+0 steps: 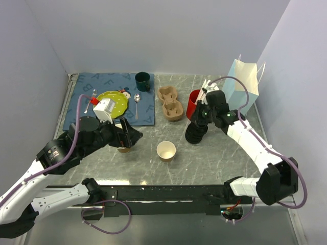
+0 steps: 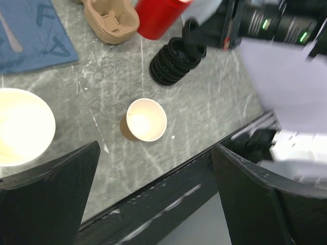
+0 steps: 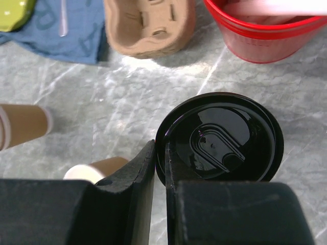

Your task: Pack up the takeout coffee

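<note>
I should keep moving my open left gripper toward the lid's far rim until it closes there, because my right gripper pinches the black lid's edge [image 3: 162, 126] and leaves its far rim [image 3: 279, 140] free.
No kraft cup with a black lid on it shows; the takeout coffee as such is out of view. A stack of black lids [image 1: 195, 133] stands right of centre. My right gripper [image 1: 198, 124] is over it, shut on the rim of the top black lid [image 3: 219, 137], its own view showing the fingers [image 3: 160, 149] pinching the lid's left edge. Lidless paper cups stand nearby: one in the middle [image 1: 166, 151] and a stack under my left gripper [image 1: 124, 148]. My left gripper [image 1: 129, 138] is open and empty [image 2: 158, 204], with that cup [image 2: 20, 125] outside its left finger.
A red cup [image 1: 194, 103], a brown cup carrier [image 1: 170, 102] and a light blue paper bag [image 1: 242, 87] stand at the back right. A dark green mug [image 1: 142, 81], green plate [image 1: 113, 103] and spoon lie on the blue mat [image 1: 76, 109].
</note>
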